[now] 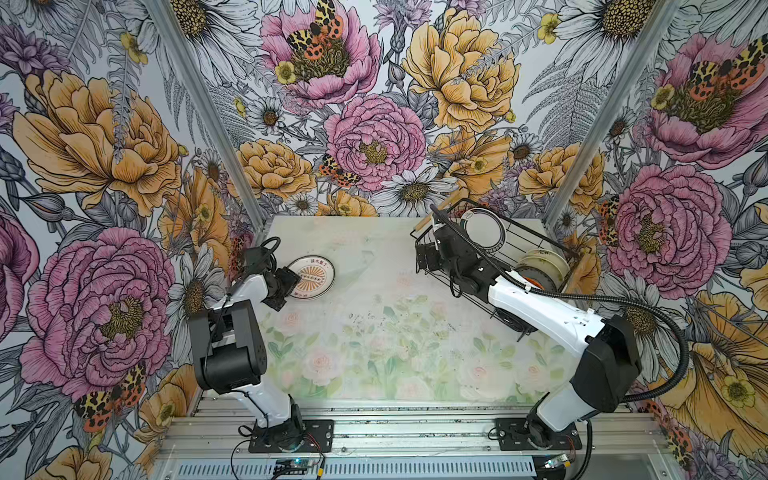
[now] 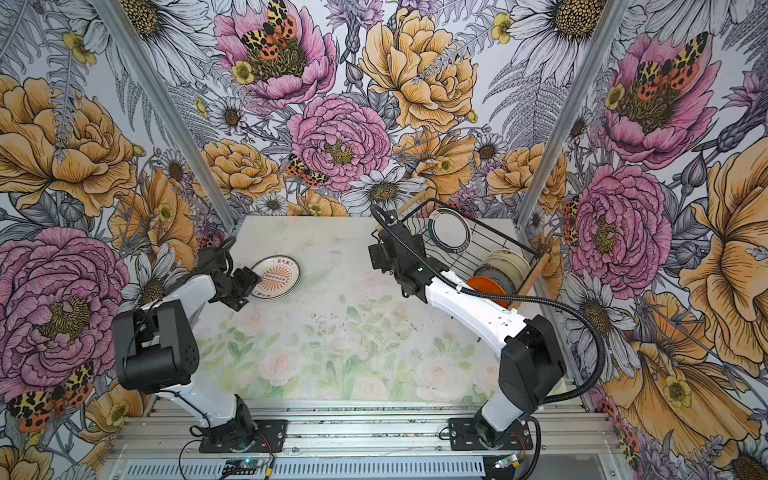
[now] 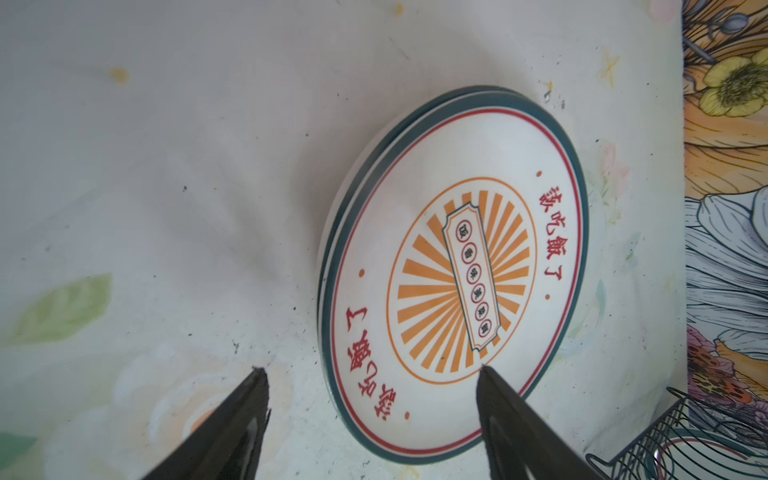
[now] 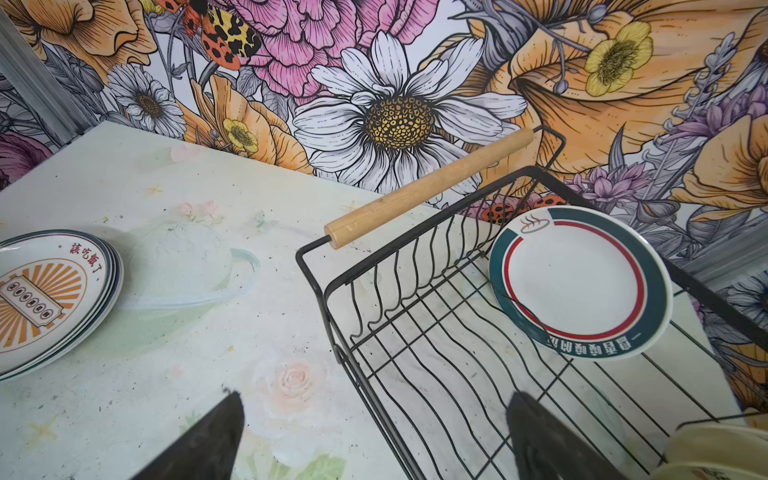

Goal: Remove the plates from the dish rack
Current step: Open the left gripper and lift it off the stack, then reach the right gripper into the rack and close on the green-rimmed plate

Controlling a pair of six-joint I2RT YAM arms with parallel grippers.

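Note:
I can see the teal-rimmed white plate [image 1: 483, 230] leaning clear of the cream plates, so I should keep moving my right gripper toward its free rim [image 1: 503, 239] until its two fingers are on either side of the plate's rim.
A short stack of plates topped by an orange-sunburst plate [image 1: 311, 277] [image 2: 276, 277] [image 3: 453, 282] [image 4: 45, 299] lies flat on the table at the left. My left gripper [image 1: 291, 286] [image 3: 372, 370] is open at the stack's near rim, one finger above the top plate and one above the cloth, holding nothing. The black wire dish rack [image 1: 540, 237] [image 2: 498, 232] [image 4: 415, 235] stands at the back right. In it a teal-rimmed white plate [image 1: 484, 230] [image 4: 577, 282] leans upright, with cream plates [image 1: 540, 266] [image 2: 505, 266] and an orange plate [image 2: 490, 289] further along. My right gripper [image 1: 424, 259] [image 4: 376, 395] hangs open over the rack's left end, empty.
The rack's wooden handles [image 4: 428, 187] [image 1: 577, 270] stick out at both ends. Floral walls with metal posts [image 1: 232, 166] close in the table at the back and sides. The floral tablecloth [image 1: 374, 340] covers the table between the two arms.

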